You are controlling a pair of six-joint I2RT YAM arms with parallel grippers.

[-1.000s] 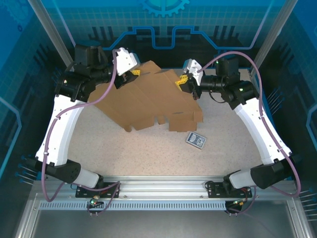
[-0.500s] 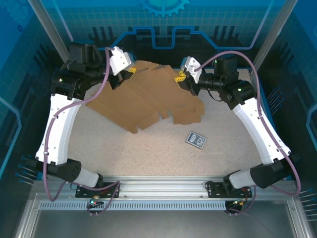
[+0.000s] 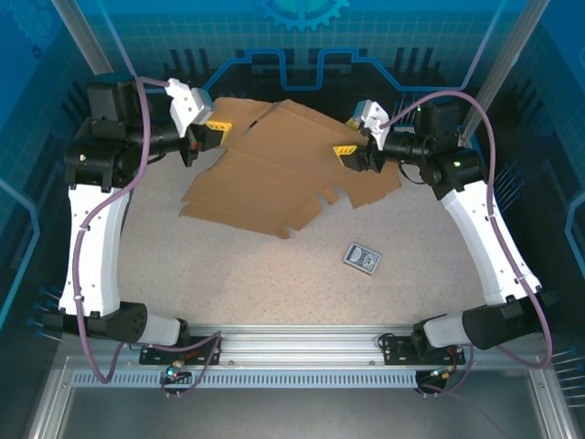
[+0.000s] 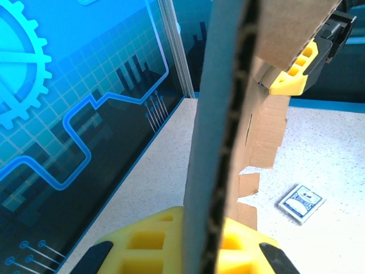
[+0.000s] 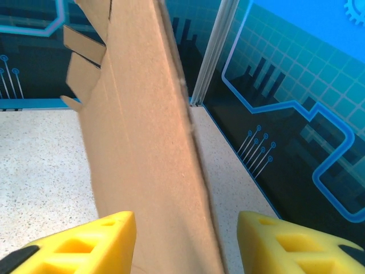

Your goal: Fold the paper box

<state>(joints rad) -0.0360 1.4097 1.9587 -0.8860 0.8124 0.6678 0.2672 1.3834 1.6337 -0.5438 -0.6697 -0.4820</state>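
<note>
My gripper will lower the held side of the paper box. A straight crease (image 3: 268, 171) runs across the box, so its near panel (image 3: 249, 196) will bend there and settle flat as the held side goes down.
The paper box (image 3: 274, 174) is a flat brown die-cut sheet with flaps and tabs, held up off the table at the back centre, its near edge low. My left gripper (image 3: 215, 130) grips its left edge. In the left wrist view the sheet (image 4: 219, 114) runs edge-on between the yellow fingers, and the gripper (image 4: 208, 231) is shut on it. My right gripper (image 3: 351, 154) is at the sheet's right side. In the right wrist view its yellow fingers (image 5: 85, 245) stand apart around the cardboard (image 5: 137, 114), so this gripper (image 5: 185, 242) is open.
A small blue-and-white patterned card (image 3: 362, 257) lies on the speckled table (image 3: 274, 283) right of centre; it also shows in the left wrist view (image 4: 301, 202). Blue printed walls (image 3: 302, 37) close in the back and sides. Both arm bases sit at the near edge.
My right gripper has opened and let go of the box's right side. My left arm has pulled back and to the left, and the sheet has spread out wider and flatter.
</note>
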